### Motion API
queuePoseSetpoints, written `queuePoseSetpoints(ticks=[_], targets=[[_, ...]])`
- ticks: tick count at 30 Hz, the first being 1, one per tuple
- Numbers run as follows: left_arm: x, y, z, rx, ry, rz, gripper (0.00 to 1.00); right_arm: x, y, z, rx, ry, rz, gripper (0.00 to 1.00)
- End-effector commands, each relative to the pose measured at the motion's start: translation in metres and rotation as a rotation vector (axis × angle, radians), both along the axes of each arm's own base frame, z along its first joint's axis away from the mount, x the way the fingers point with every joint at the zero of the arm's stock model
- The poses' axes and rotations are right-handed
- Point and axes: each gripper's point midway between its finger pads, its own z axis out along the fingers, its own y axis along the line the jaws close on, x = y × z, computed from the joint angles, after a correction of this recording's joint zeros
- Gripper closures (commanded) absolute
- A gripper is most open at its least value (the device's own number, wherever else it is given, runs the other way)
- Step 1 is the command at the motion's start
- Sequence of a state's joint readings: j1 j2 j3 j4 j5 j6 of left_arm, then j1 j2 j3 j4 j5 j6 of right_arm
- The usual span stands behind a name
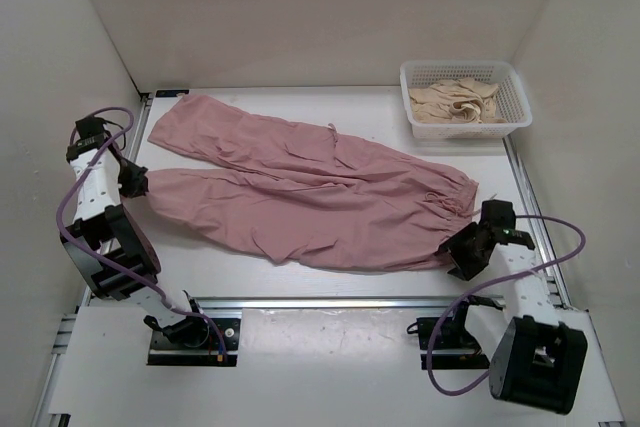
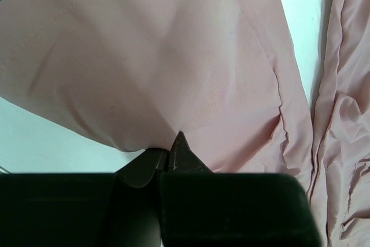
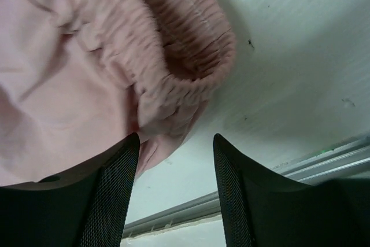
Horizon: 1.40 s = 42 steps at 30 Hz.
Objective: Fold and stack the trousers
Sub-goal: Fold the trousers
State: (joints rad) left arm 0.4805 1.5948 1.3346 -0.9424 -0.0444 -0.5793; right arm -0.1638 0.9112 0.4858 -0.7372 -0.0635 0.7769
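The waistband's near corner is beside my open right gripper, so my right gripper should take hold of that corner before my left gripper brings the near leg onto the far leg.
The dusty-pink trousers lie spread flat across the table, legs pointing left and the gathered waist at the right. My left gripper sits at the end of the near leg. In the left wrist view it is shut, with the thin pink fabric drawn to a point at its tips. My right gripper is at the near corner of the waist. In the right wrist view it stands open over bare table, the elastic waistband just ahead of its left finger.
A white mesh basket holding a beige-cream garment stands at the back right. A metal rail runs along the table's near edge, close behind the right gripper. White walls enclose the table on three sides.
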Motion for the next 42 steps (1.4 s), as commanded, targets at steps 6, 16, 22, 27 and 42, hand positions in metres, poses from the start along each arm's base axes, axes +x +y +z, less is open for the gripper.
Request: queuePoseSetpoints(ticks=[6,16,22,27,42], targets=[[0.001,-0.008,0.021,0.005,-0.059,-0.039,0.9,0.034,-0.016,-0.017,-0.05,-0.036,-0.062,0.81],[0.032,-0.009,0.106,0.015,-0.259,-0.065,0.9,0.052,-0.059,0.144,-0.342,-0.323,-0.04,1.0],[0.045,-0.012,0.146,0.009,-0.344,-0.075,0.9,0.058,-0.068,0.183,-0.39,-0.322,-0.03,1.0],[0.018,-0.015,0.132,0.042,-0.289,-0.061,0.9,0.016,-0.066,0.184,-0.407,-0.312,-0.067,1.0],[-0.016,-0.018,0.14,0.139,-0.303,-0.024,0.9,-0.032,-0.071,0.203,-0.433,-0.289,-0.196,1.0]])
